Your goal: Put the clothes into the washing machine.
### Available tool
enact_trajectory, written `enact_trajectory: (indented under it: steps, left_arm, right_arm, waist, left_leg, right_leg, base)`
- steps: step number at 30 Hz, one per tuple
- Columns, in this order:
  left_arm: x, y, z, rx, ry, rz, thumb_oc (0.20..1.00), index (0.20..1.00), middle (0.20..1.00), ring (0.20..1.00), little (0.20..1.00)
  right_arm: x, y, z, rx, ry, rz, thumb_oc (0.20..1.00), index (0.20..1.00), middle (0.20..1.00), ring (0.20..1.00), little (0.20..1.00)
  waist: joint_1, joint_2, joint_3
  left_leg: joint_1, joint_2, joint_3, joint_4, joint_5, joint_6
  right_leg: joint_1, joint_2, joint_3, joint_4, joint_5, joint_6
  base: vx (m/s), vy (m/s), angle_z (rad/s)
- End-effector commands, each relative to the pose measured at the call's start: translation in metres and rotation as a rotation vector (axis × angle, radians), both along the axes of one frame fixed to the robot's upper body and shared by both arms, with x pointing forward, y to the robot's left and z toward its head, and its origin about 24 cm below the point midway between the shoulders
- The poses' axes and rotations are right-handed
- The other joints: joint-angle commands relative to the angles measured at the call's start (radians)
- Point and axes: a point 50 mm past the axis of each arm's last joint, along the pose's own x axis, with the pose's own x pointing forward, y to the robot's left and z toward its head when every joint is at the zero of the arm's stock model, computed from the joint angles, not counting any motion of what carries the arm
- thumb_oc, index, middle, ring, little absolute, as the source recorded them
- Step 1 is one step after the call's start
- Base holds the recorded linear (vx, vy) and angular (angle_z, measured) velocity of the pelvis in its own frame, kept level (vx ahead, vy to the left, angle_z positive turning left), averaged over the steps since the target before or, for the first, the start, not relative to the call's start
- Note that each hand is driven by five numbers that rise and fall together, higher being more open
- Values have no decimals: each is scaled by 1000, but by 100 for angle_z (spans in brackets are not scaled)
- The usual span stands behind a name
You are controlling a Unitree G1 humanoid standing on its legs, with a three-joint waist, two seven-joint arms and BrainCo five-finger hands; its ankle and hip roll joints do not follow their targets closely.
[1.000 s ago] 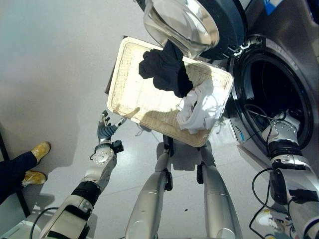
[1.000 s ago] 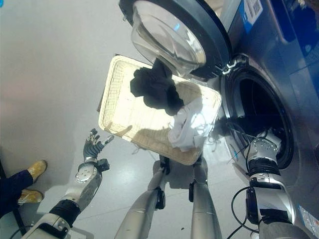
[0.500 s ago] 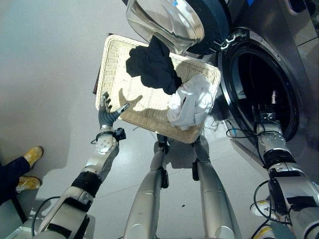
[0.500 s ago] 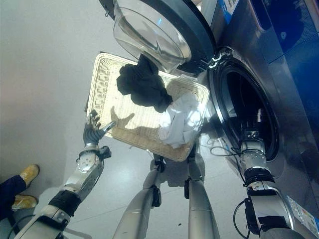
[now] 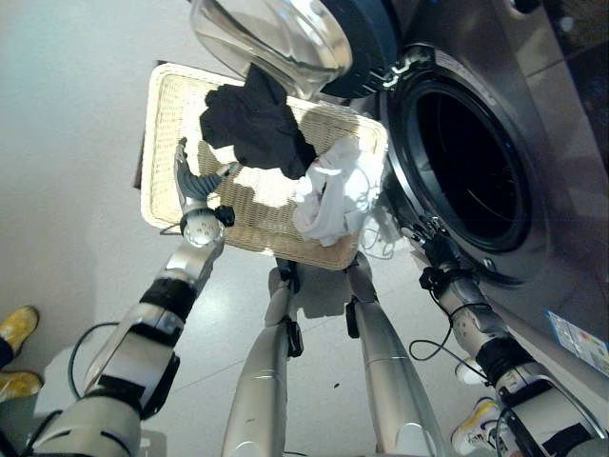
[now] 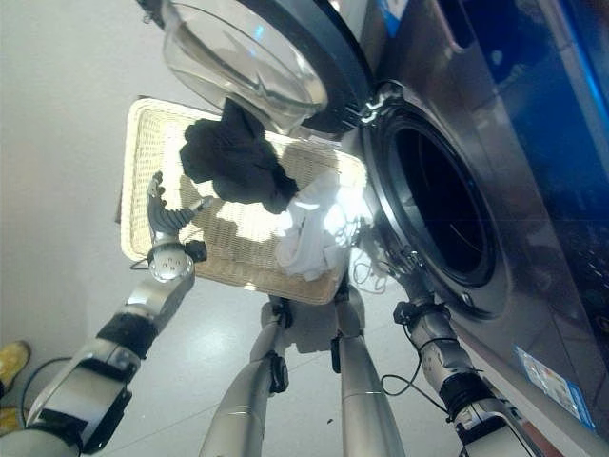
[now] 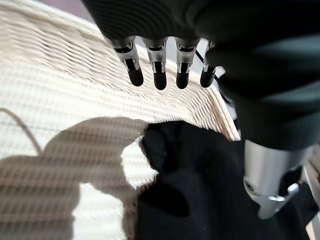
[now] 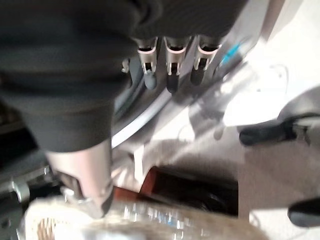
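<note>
The black garment (image 5: 253,124) barely touches the edge of the white garment (image 5: 308,175). The black garment will come up by itself when I lift it.
A black garment (image 5: 252,129) lies bunched at the far side of the white wicker basket (image 5: 160,143), partly under the washer's open door (image 5: 276,38). A white garment (image 5: 328,190) is heaped in the basket's corner nearest the machine. My left hand (image 5: 193,186) hovers over the basket with fingers (image 7: 156,75) straight and open, a short way from the black garment (image 7: 200,195). My right hand (image 5: 424,252) is low by the washer's front, under the rim of the dark drum opening (image 5: 466,162), fingers (image 8: 171,75) open and holding nothing.
The washing machine (image 6: 495,114) fills the right side, its glass door swung out over the basket's far edge. A person's yellow shoe (image 5: 14,328) stands on the grey floor at the far left.
The camera has swung right toward the machine. My left hand went from outside the basket's near edge to over its inside. My right hand dropped from the drum's mouth to below the rim.
</note>
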Motion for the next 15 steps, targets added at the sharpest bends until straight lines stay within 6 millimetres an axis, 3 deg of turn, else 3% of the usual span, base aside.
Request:
enact_trajectory:
  steps: [1, 5, 12, 13, 14, 15]
  left_arm:
    - [8, 19, 22, -12, 39, 72, 1000, 1000, 1000, 1000, 1000]
    - [14, 28, 32, 10, 85, 105, 1000, 1000, 1000, 1000, 1000]
    - [15, 42, 44, 34, 106, 155, 1000, 1000, 1000, 1000, 1000]
    - [15, 47, 41, 41, 151, 185, 1000, 1000, 1000, 1000, 1000]
    - [16, 47, 46, 42, 146, 188, 1000, 1000, 1000, 1000, 1000]
    - [15, 49, 40, 57, 177, 200, 1000, 1000, 1000, 1000, 1000]
  right_arm:
    - [-5, 13, 1, -64, -35, 68, 1000, 1000, 1000, 1000, 1000]
    - [-7, 28, -1, -63, -32, 114, 1000, 1000, 1000, 1000, 1000]
    - [-12, 37, -5, -61, -30, 158, 1000, 1000, 1000, 1000, 1000]
    - [-17, 42, -11, -64, -20, 173, 1000, 1000, 1000, 1000, 1000]
    - [-15, 42, -7, -67, -34, 174, 1000, 1000, 1000, 1000, 1000]
    - [-18, 45, -10, -68, -25, 182, 1000, 1000, 1000, 1000, 1000]
  waist:
    - [-9, -19, -19]
    - [-36, -41, -19]
    - [-73, -58, -19]
    - [-83, -59, -19]
    - [-90, -65, -19]
    - [-91, -63, -19]
  left_leg:
    - [-84, -10, 16, 182, -68, -59]
    - [-105, -8, 37, 233, -101, -55]
    - [-127, -4, 67, 283, -140, -48]
    - [-113, 0, 63, 320, -194, -50]
    - [-140, -5, 78, 318, -168, -44]
    - [-119, 1, 65, 340, -210, -47]
  right_leg:
    - [-40, 28, -54, 119, -78, 47]
    - [-63, 23, -31, 117, -67, 46]
    - [-97, 24, 6, 121, -61, 47]
    - [-87, 32, 24, 130, -85, 52]
    - [-115, 25, 28, 125, -57, 49]
    - [-95, 35, 32, 135, -85, 53]
  base:
    - [10, 66, -19]
    - [12, 100, -17]
    - [26, 87, -14]
    - [34, 109, -9]
    - [102, 136, -5]
    - [27, 60, -12]
